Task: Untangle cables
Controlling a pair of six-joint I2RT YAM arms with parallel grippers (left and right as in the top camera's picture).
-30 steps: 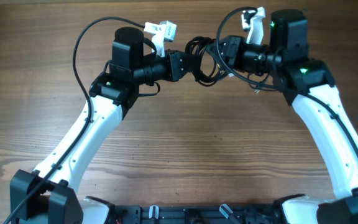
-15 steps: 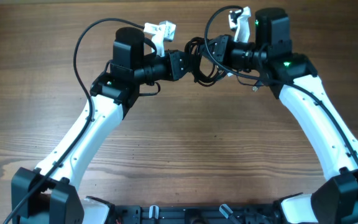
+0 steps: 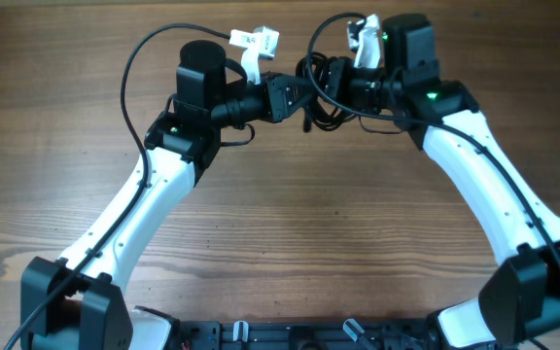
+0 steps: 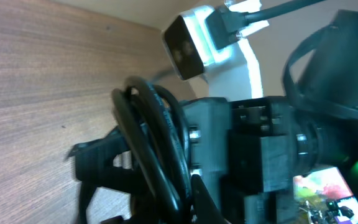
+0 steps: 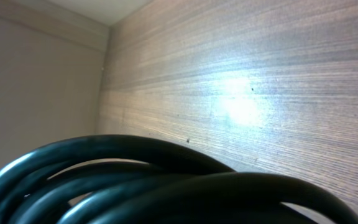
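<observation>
The cables' loops are packed tightly together between my two grippers, so my left gripper should hold the bundle while my right gripper pulls away to open up the coils.
The cables hang as a black coiled bundle between my two grippers near the far edge of the table. My left gripper reaches in from the left and is shut on the bundle's left side. In the left wrist view the cables' loops cross right in front of the lens, with the right gripper's dark body behind them. My right gripper meets the bundle from the right and is shut on it. In the right wrist view the cables fill the bottom and hide that gripper's fingers.
The wooden table stretches toward the near edge between both white arms. A thick black arm wire arcs over the left arm. White camera mounts stick up by each wrist. A pale wall borders the table's far side.
My right arm has swung left and toward the far edge, and its gripper has closed on the bundle. The left gripper with the bundle has shifted slightly toward the far edge.
</observation>
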